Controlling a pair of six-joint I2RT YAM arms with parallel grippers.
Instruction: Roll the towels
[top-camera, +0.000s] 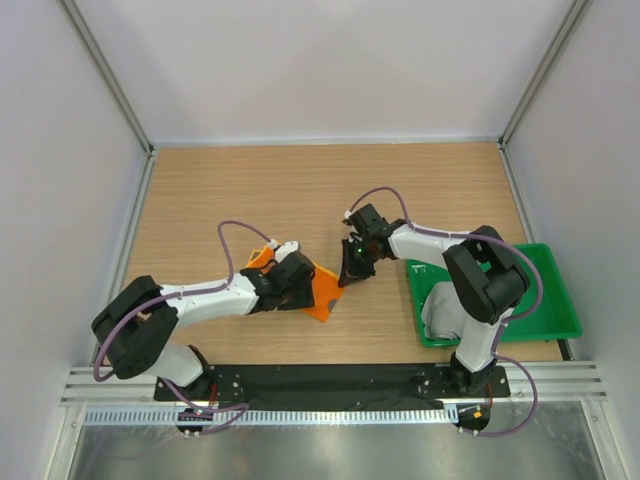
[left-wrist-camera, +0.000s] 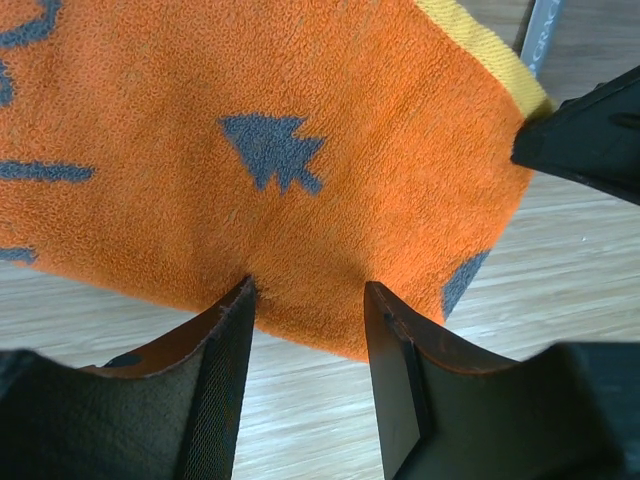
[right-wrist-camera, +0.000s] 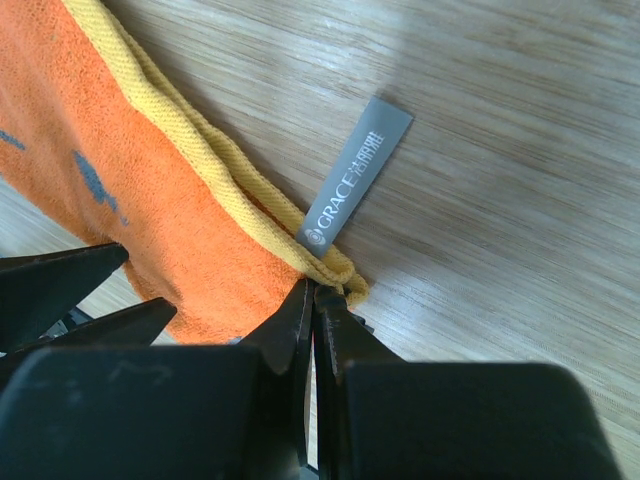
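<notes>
My right gripper needs to move back while my left gripper takes the towel's grey-patched corner (left-wrist-camera: 457, 290), because my left gripper is straddling the towel's near edge (left-wrist-camera: 310, 342) short of that corner.
The printed towel (top-camera: 322, 297) lies orange side up on the wooden table, between the two arms. In the left wrist view it fills the top as orange cloth with dark grey print (left-wrist-camera: 270, 150). My left gripper (left-wrist-camera: 308, 300) is open, a fingertip on either side of the towel's near edge. My right gripper (right-wrist-camera: 316, 290) is shut on the yellow-hemmed corner (right-wrist-camera: 335, 268), beside a grey label (right-wrist-camera: 355, 175). The light grey towel (top-camera: 440, 310) lies in the green tray, partly hidden by the right arm.
The green plastic tray (top-camera: 555, 300) sits at the table's right front. The right gripper's black fingers (left-wrist-camera: 590, 140) stand close to the left gripper at the towel's corner. White walls enclose the table on three sides.
</notes>
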